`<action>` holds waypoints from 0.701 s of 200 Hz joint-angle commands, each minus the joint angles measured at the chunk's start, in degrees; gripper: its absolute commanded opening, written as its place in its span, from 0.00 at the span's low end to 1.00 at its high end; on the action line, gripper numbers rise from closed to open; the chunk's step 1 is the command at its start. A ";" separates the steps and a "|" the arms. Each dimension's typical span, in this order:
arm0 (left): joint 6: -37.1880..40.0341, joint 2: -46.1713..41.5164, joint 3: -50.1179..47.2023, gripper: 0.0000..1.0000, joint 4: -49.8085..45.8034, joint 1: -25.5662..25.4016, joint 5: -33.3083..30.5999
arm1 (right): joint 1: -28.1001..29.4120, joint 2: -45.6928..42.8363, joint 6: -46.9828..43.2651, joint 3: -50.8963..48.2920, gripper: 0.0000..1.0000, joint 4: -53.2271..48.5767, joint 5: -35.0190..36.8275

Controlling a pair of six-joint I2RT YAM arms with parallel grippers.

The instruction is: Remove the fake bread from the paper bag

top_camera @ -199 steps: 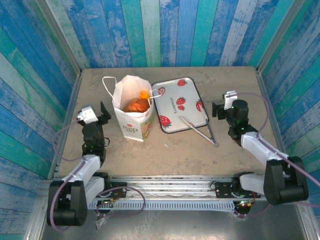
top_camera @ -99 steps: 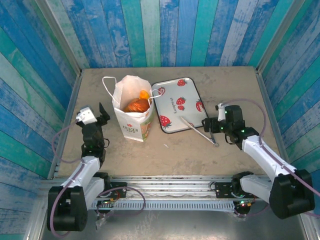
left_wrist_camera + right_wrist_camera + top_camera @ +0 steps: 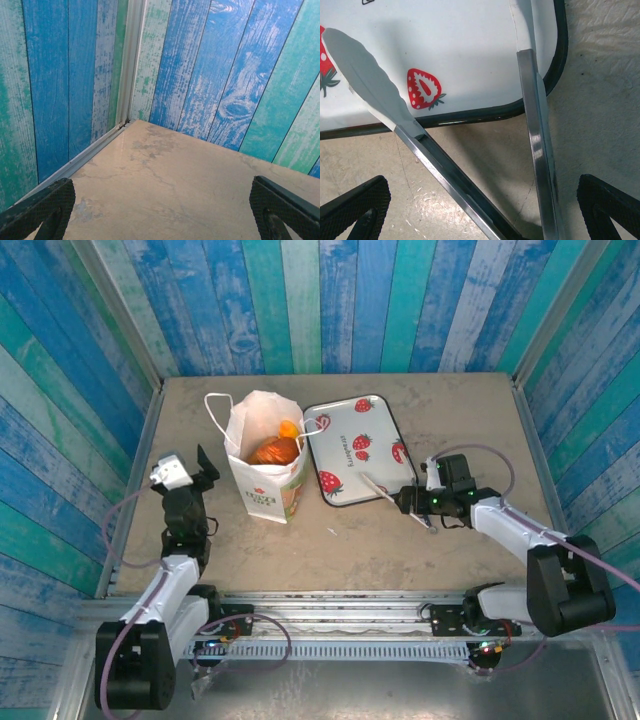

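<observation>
The robot's left gripper is facing the wall corner (image 3: 127, 122) next to the upright paper bag, so it should swing over, grip the bag's rim (image 3: 230, 436) and tilt the bag's opening toward the tray.
The white paper bag (image 3: 262, 472) stands upright at the left middle of the table, mouth open. Golden-brown and orange fake bread (image 3: 275, 449) shows inside its top. My left gripper (image 3: 203, 468) hovers open just left of the bag; in the left wrist view the left gripper (image 3: 160, 215) faces bare table and the wall corner, with nothing between its fingers. My right gripper (image 3: 405, 502) is low over the metal tongs (image 3: 395, 496) by the tray's front right corner. Seen from the wrist, the right gripper (image 3: 480, 220) is open and straddles both arms of the tongs (image 3: 445, 170).
The white strawberry-print tray (image 3: 345, 430) lies right of the bag, the tongs' tips resting on its front part (image 3: 470, 45). Blue and green plank walls (image 3: 330, 300) close in the table on three sides. Bare tabletop (image 3: 340, 540) runs along the front.
My right arm has swung left and down from beside the tray to the tongs' handle end. The left arm has barely moved. Bag and bread are unchanged.
</observation>
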 commanded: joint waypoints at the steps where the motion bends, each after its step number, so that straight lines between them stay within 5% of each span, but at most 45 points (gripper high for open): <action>1: -5.52 -4.12 4.03 0.94 -5.30 0.16 -4.31 | 0.32 0.38 0.87 0.56 1.00 -0.59 0.29; 41: -11.35 -4.80 19.87 0.94 -25.43 0.16 -8.31 | 0.33 2.92 0.51 1.52 1.00 -0.68 -0.67; 84: -15.10 -2.60 37.47 0.94 -44.02 0.16 -2.87 | 0.42 4.79 0.30 2.47 1.00 -0.97 -1.31; 140: -9.19 5.71 57.83 0.94 -68.27 0.11 24.34 | 0.84 6.37 -0.09 3.36 1.00 -1.53 -1.62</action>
